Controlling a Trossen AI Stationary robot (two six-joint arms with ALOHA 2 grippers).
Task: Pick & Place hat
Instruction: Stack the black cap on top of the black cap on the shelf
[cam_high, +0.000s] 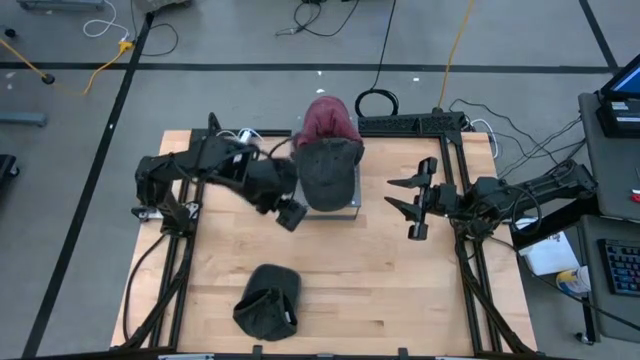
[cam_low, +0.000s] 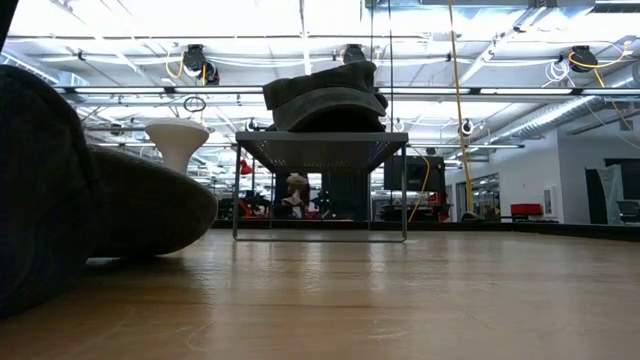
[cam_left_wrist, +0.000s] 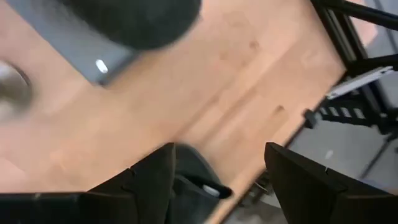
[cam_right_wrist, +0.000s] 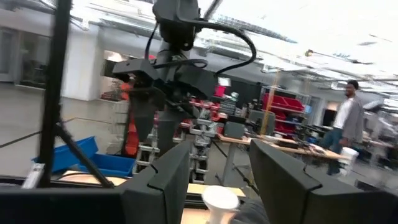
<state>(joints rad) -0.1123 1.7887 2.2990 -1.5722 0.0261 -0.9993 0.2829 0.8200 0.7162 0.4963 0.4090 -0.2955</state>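
I keep moving my open left gripper toward the dark hat (cam_high: 268, 302), which lies clear of the stand by the wood's near edge, until its fingers straddle the hat's side edge (cam_high: 243, 301).
A dark grey hat (cam_high: 326, 168) lies on top of a small grey stand (cam_high: 352, 206) at the table's far middle; it also shows in the low view (cam_low: 325, 95). A red hat (cam_high: 330, 118) lies just behind it at the stand's far side. Another dark hat (cam_high: 268, 300) rests on the wood near the table's near edge. My left gripper (cam_high: 290, 214) hangs open above the table by the stand's near left corner, nothing between its fingers (cam_left_wrist: 221, 155). My right gripper (cam_high: 402, 195) is open and raised to the right of the stand.
Black frame rails (cam_high: 440, 125) run along the table's far and right sides. Bare wood (cam_high: 380, 280) lies between the stand and the near edge. Beyond the table a person (cam_right_wrist: 348, 118) stands in the room.
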